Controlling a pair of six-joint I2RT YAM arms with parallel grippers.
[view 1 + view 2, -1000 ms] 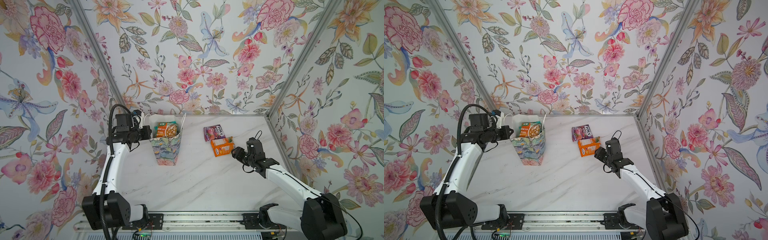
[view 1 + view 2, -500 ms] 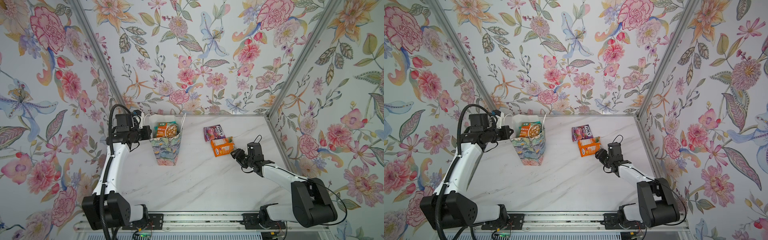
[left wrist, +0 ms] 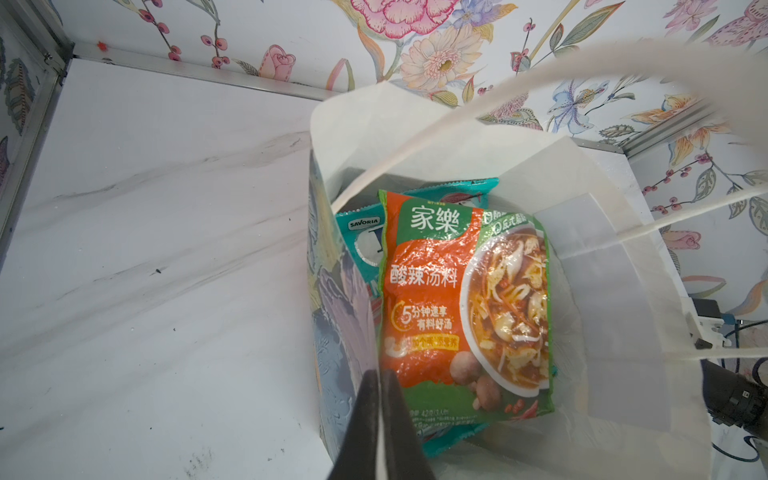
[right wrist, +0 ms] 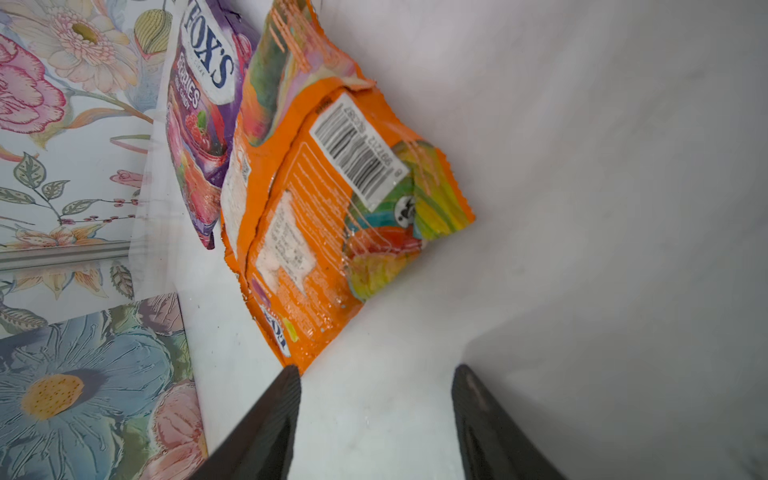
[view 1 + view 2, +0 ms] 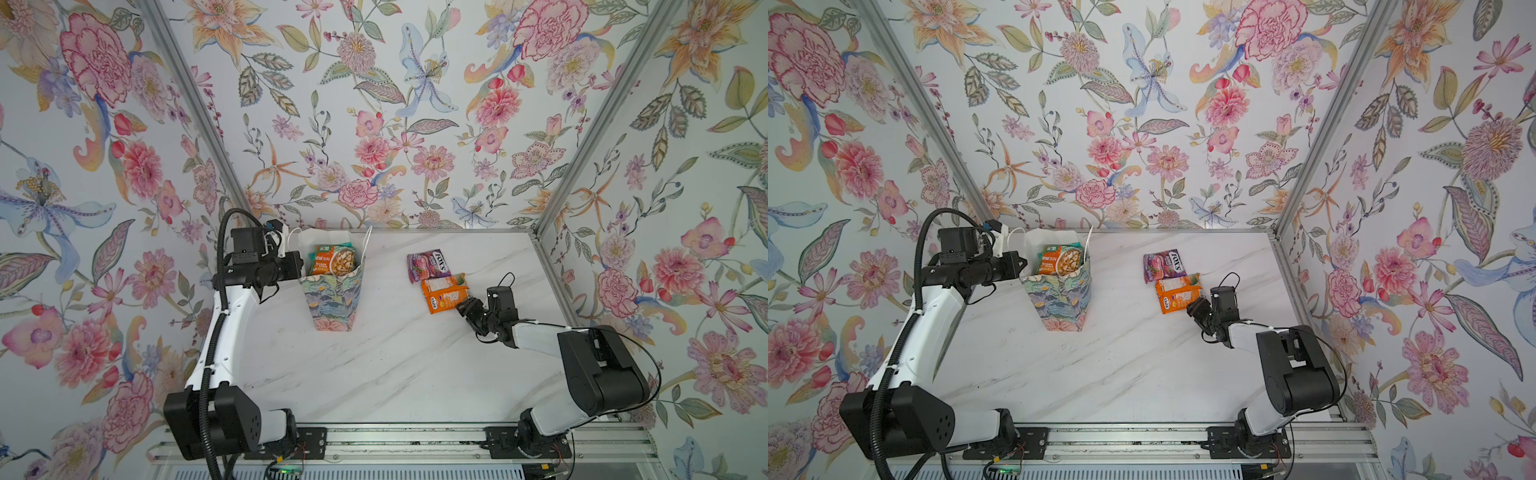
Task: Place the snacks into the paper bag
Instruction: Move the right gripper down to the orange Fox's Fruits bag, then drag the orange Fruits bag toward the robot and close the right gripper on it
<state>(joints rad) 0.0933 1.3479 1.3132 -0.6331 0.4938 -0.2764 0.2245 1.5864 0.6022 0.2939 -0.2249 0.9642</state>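
Observation:
I can see the orange packet's near edge [image 4: 361,294] facing my right gripper's open fingers, clear of the purple packet. I keep moving in until the fingers close on that edge [image 5: 463,296].
The floral paper bag [image 5: 332,303] [image 5: 1061,303] stands upright at the back left, its white inside [image 3: 602,270] showing. An orange-green soup packet [image 5: 332,259] [image 3: 457,291] lies in it over teal packets [image 3: 361,237]. My left gripper [image 5: 299,266] [image 3: 380,376] is shut on the bag's rim wall. On the table to the right lie a purple FOX'S packet [image 5: 428,266] [image 4: 199,104] and an orange packet [image 5: 445,293] [image 4: 332,216]. My right gripper [image 5: 464,309] [image 4: 376,374] is open and low over the table, one finger beside the orange packet's near corner, nothing between the jaws.
White cord handles [image 3: 540,91] arch over the bag's mouth. Floral walls close in the white marble table [image 5: 374,374] at the back and both sides. The right wall's metal rail [image 5: 552,282] runs close behind the right arm.
The right arm has folded down, its forearm now low over the table, with the gripper still at the orange packet. The left arm and the bag have not moved.

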